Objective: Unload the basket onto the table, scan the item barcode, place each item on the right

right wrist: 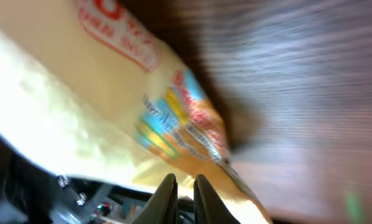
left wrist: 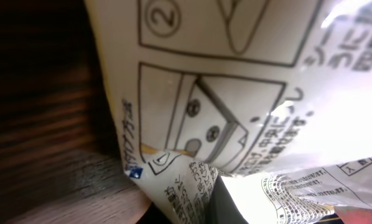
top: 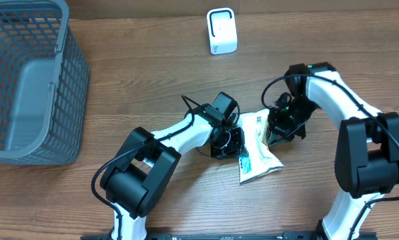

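Observation:
The packet (top: 255,148) is bending between my grippers and its barcode is hidden, so next my left gripper puts it down flat beside the basket for my right gripper to pick up.
The item is a white and yellow printed packet (top: 258,152) lying tilted on the wooden table between my two grippers. My left gripper (top: 227,141) is at its left edge. In the left wrist view the packet (left wrist: 236,81) fills the frame and folds over one dark finger (left wrist: 232,208); the jaws stand shut on its edge. My right gripper (top: 277,133) is at the packet's upper right edge. In the right wrist view its fingers (right wrist: 167,193) are almost together, empty, just off the yellow packet (right wrist: 111,112). No barcode shows. A small white scanner (top: 221,30) stands at the back.
A grey mesh basket (top: 66,100) takes up the far left of the table. A cable loops off the left wrist (top: 193,107). Both arms reach in from the near edge and meet at the middle.

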Controlling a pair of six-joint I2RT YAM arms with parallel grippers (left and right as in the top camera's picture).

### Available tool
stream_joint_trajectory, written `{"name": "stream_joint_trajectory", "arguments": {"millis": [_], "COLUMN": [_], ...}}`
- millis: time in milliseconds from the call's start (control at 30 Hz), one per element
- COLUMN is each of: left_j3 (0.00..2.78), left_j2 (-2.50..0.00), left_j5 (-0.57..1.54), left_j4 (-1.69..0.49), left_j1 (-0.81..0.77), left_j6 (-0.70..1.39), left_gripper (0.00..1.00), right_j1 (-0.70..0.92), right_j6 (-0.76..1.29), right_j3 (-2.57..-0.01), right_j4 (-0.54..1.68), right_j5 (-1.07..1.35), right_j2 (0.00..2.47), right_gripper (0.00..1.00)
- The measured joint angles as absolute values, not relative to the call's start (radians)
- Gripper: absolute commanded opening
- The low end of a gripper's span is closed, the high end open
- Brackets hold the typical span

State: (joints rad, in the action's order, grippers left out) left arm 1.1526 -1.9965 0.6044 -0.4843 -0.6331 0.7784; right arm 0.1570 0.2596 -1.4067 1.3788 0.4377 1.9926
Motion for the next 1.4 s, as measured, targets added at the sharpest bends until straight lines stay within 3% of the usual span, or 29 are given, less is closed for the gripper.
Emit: {"name": "stream_joint_trajectory", "arguments": {"millis": [167,267,533,800,1033,1400], "left_j3": [1.189,1.232,1.511,1.589,1.575,1.637], "left_j2": [-1.985,-1.945,-1.784,-1.745,-1.787,-1.903], "left_j5": [0.54,0.4,-0.28,-0.772,-0.883,-0.682], "left_j4": [-0.64,-0.813,-1.237,-1.313,-1.312,-1.395], "left_j1": [-0.608,-0.578,-0.535,-0.535,-0.535,-0.514], "left_j6": [0.766,0.743,0.699,0.691,0.677,0.766], "left_gripper": [0.04,0.04,0.04,0.04,0.04,0.04], "right_j1": [0.15,0.15,0.15,0.15,0.15,0.159], "right_j6": [0.261,0.261,0.261,0.261,0.261,0.26], "right_j3": [-1.486,-1.508,-1.511,-1.511,-1.511,-1.511], "right_j4": [1.44,1.444,1.422,1.402,1.38,1.354], "right_j5": [0.313,0.242,0.154,0.14,0.112,0.124], "right_j2": [1.993,1.993,1.993,1.993,1.993,1.993], "right_gripper": [0.16,0.16,0.16,0.16,0.16,0.17]}}
